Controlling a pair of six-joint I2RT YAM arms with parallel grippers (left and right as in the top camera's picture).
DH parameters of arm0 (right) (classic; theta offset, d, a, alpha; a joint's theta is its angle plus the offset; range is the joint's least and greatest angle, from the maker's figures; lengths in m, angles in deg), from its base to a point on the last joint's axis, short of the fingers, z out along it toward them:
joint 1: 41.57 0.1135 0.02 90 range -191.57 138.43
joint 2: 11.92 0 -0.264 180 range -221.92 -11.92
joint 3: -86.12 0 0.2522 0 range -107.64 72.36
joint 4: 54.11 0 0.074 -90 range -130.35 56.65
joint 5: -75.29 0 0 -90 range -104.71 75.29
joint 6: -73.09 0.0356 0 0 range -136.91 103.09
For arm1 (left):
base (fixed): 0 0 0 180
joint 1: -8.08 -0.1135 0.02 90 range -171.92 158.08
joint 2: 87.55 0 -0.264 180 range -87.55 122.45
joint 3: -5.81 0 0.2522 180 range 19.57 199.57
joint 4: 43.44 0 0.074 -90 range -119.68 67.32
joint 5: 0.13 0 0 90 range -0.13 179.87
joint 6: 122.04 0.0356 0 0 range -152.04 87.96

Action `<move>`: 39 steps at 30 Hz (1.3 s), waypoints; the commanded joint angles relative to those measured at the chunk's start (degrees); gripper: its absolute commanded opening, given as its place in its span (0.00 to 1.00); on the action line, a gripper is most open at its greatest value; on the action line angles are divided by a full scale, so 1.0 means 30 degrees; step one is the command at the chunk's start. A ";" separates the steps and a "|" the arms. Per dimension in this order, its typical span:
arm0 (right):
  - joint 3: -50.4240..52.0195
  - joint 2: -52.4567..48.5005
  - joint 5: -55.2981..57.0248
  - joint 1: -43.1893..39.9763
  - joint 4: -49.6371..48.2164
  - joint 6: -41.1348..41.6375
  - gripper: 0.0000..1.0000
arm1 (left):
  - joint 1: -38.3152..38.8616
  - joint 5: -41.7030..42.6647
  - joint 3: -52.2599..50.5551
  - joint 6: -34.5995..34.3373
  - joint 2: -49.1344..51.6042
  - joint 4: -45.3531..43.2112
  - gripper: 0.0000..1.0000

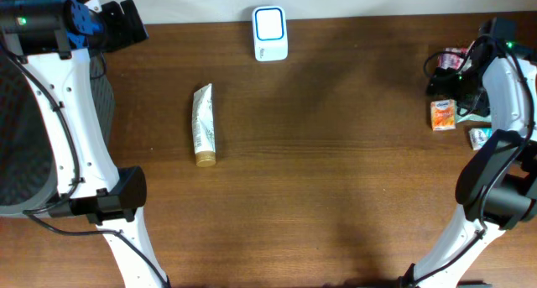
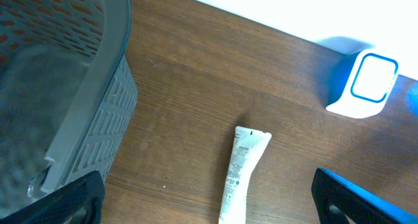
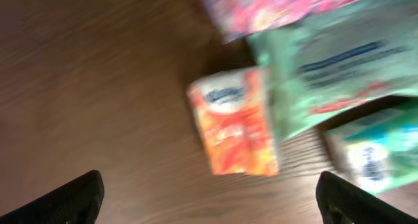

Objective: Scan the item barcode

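Observation:
The white tube (image 1: 204, 124) sits by the basket, far from my right gripper, so next my left gripper brings it to the middle (image 1: 336, 154) for my right gripper to grab.
A white barcode scanner (image 1: 270, 34) with a blue-rimmed window stands at the table's back edge, also in the left wrist view (image 2: 362, 83). A white tube with a gold cap (image 1: 204, 124) lies flat left of centre; its crimped end shows in the left wrist view (image 2: 243, 168). My left gripper (image 1: 126, 23) hovers at the back left, open and empty (image 2: 209, 211). An orange tissue pack (image 1: 443, 114) lies at the far right. My right gripper (image 1: 446, 80) hangs just above it, open and empty (image 3: 215, 204). In the blurred right wrist view the pack (image 3: 238, 123) is ahead of the jaws.
A grey slatted basket (image 2: 78, 100) stands on the table's left side (image 1: 21, 145). Around the orange pack lie a pink packet (image 3: 281, 5), a green packet (image 3: 339, 67) and a small green-and-white pack (image 3: 369, 155). The tube and scanner stand well apart on the brown wooden table (image 1: 336, 170).

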 commanded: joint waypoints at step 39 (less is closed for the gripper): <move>0.0175 0.1297 -0.0962 0.3781 0.0044 0.4313 0.99 | 0.6834 -0.2586 -1.7660 -0.3534 -0.0364 -0.5085 0.96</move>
